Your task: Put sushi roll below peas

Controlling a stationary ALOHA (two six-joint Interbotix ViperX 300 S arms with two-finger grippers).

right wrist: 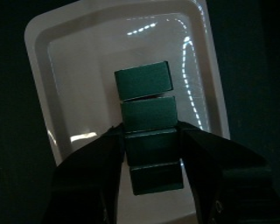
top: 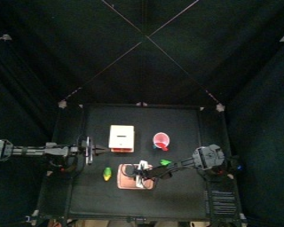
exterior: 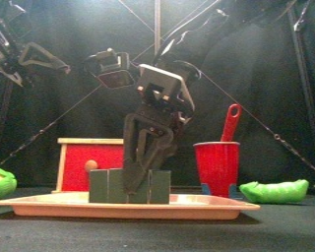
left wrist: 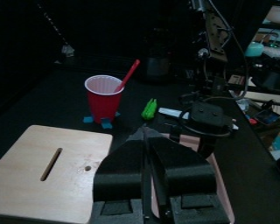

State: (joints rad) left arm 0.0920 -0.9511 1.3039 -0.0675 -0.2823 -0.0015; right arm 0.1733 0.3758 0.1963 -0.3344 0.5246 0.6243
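The sushi roll (right wrist: 150, 129) will come up in one piece and stay straight when the robot lifts it, because thin seams (right wrist: 149, 99) hold its blocks together in a straight row.
The sushi roll (right wrist: 146, 109) is a dark, blocky piece lying on the pink tray (right wrist: 73, 70). My right gripper (right wrist: 152, 140) is closed on the roll, with one jaw on each side of it. In the front view the roll (exterior: 127, 185) stands on the tray (exterior: 200, 204), and the right gripper (exterior: 145, 162) comes down over it. The peas (exterior: 276, 191), a bright green pod, lie on the table to the right of the tray. From above, the peas (top: 166, 164) sit just off the tray's right side. My left gripper (left wrist: 150, 188) is shut and hovers over the table's left part.
A red cup (exterior: 216, 165) with a red stick in it stands behind the tray. A wooden box (top: 121, 136) with a slot sits at the back left. A yellow-and-green piece (top: 106, 175) lies left of the tray. Black curtains close in all sides.
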